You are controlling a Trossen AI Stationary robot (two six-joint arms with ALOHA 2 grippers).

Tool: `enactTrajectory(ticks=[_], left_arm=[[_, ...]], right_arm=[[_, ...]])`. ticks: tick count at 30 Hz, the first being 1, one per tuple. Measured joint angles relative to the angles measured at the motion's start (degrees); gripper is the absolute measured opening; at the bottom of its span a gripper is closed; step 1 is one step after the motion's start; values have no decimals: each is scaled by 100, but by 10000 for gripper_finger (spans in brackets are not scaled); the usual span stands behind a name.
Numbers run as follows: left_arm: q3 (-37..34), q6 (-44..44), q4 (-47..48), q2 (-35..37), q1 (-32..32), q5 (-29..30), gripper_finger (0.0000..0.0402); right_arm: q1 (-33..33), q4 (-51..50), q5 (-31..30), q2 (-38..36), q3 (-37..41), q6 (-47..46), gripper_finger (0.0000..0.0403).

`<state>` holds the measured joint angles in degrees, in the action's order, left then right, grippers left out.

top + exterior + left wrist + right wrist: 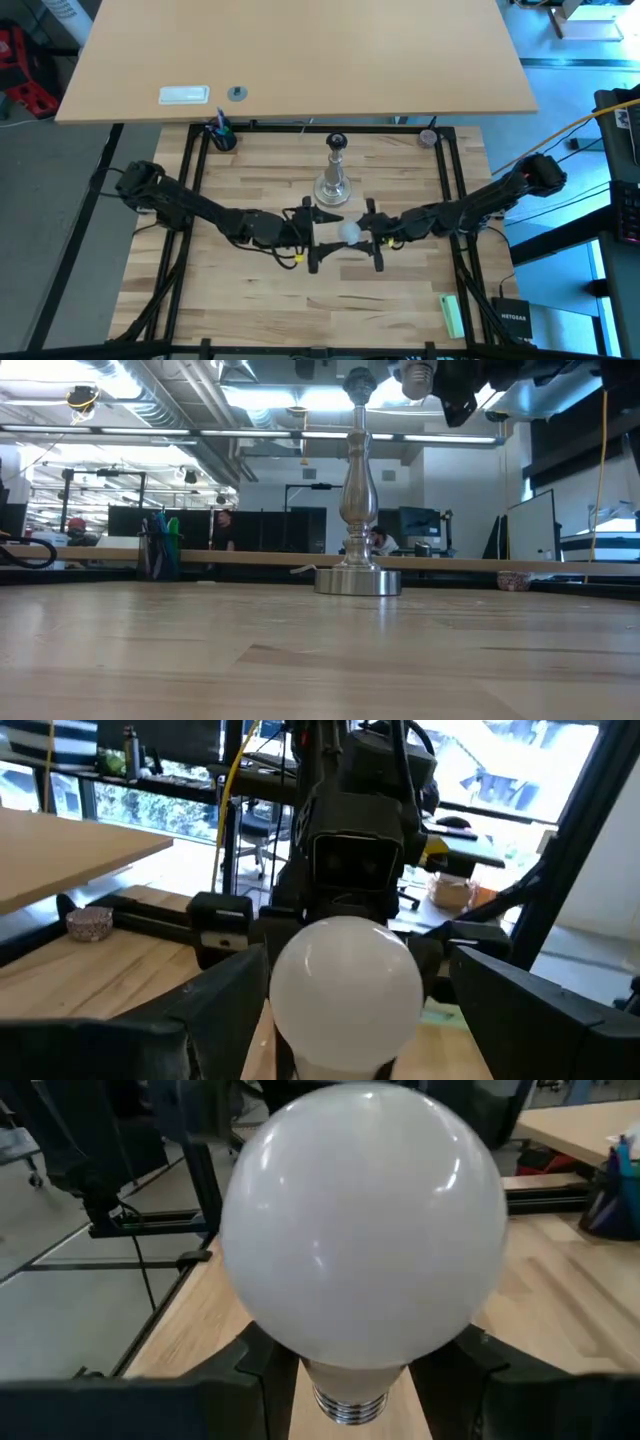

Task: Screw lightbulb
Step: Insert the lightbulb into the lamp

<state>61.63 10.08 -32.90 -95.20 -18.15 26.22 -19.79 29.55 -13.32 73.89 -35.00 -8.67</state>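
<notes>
The silver stand [336, 163] will come along in one piece when I pull it under the white lightbulb, since the round base's whole rim [332, 192] shows on clear wood.
The white lightbulb [348, 232] is upright, globe up and grey screw base [350, 1405] down, high above the table between my two grippers. My right gripper [366, 235] is shut on it, reaching in from the table's right. My left gripper [326, 238] reaches in from the left and is open, with a finger on each side of the globe [345, 990]. The silver stand [333, 180] rests on its round base just beyond them, toward the far edge, with its dark socket [358, 380] on top. The low view shows only the bulb's base [417, 375]. My right gripper pinches the bulb's neck [355, 1375], just under the globe, between its two fingers [270, 1375]. They come in level from the table's right. The bulb stands upright in the hold, base down, lifted clear of the table. My left gripper: whether its fingers touch the globe, I cannot tell.
A cup of pens [220, 135] stands at the far left corner and a small round thing [428, 137] at the far right. A green object [452, 315] lies at the near right. A black frame [190, 200] rims the table.
</notes>
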Motion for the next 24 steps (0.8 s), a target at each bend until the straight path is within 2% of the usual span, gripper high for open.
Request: enactTrajectory(ticks=[9, 13, 17, 21, 24], left_arm=[[14, -282, -263, -217, 0, -79, 301], [191, -328, 169, -243, -50, -74, 300], [565, -619, 700, -240, -197, 316, 300], [856, -546, 1520, -274, -334, 1125, 300], [903, -302, 1522, -335, -363, 1231, 300]], right_arm=[[-7, -310, 169, 411, -439, -4, 159], [-7, -499, 155, 532, -547, -16, 159], [-7, -499, -38, 504, -551, -19, 159], [-7, -544, -191, 502, -551, -104, 159], [-7, -573, -308, 500, -551, -164, 159]])
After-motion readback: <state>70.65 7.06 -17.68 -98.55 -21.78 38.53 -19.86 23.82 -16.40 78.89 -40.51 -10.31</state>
